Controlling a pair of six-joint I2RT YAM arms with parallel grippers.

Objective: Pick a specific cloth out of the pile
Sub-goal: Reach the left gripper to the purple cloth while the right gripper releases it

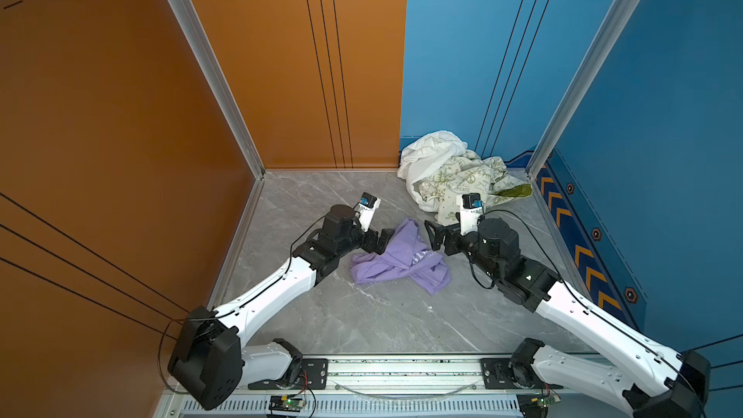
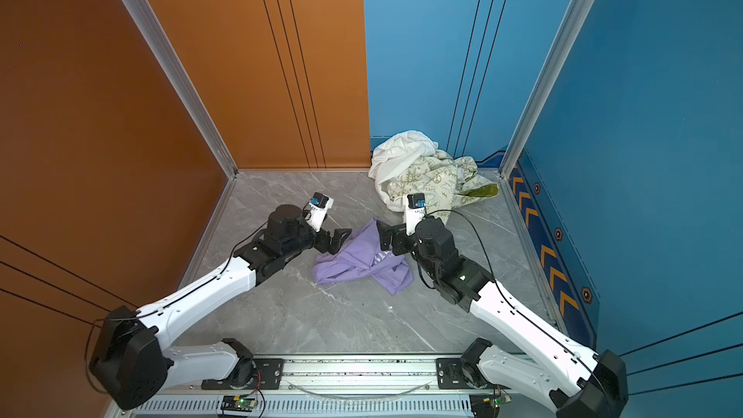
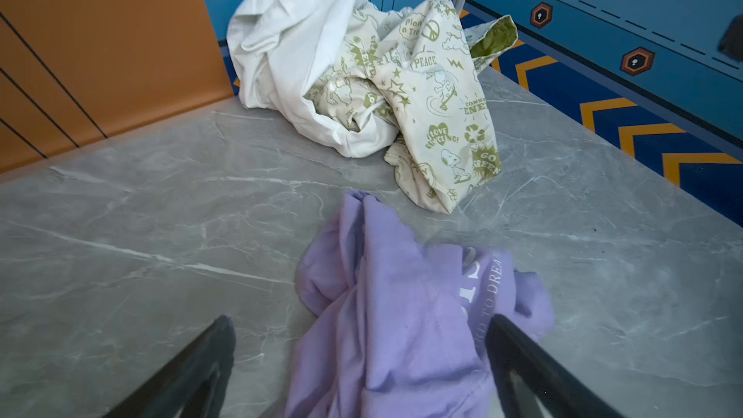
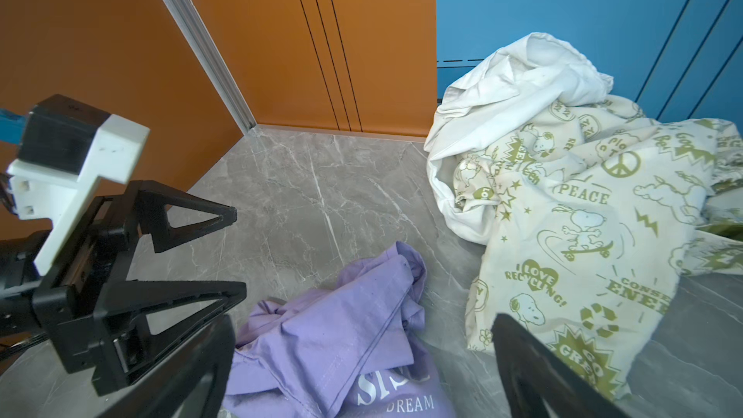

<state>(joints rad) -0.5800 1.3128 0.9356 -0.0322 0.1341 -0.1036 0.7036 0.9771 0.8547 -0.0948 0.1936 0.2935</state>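
My left gripper should carry the lilac cloth [image 1: 405,258] on to the clear marble [image 1: 305,195] by the orange wall, because it lies close in front of the pile.
The lilac cloth [image 1: 402,261] [image 2: 362,265] lies crumpled on the grey marble table, apart from the pile and in front of it, with white lettering showing [image 4: 386,400]. The pile [image 1: 450,172] [image 2: 418,172] sits in the back corner: a plain white garment [image 3: 289,38] and a cream cloth with green print [image 4: 583,235]. My left gripper [image 1: 384,240] [image 3: 360,321] is open just above the cloth's left edge, its jaws empty. My right gripper [image 1: 432,235] [image 4: 364,319] is open just above the cloth's right side and holds nothing.
An orange wall [image 1: 120,134] closes the left side and blue walls [image 1: 663,154] the back right and right. Aluminium posts [image 1: 249,154] stand at the corners. A metal rail [image 1: 402,367] carrying both arm bases runs along the front edge.
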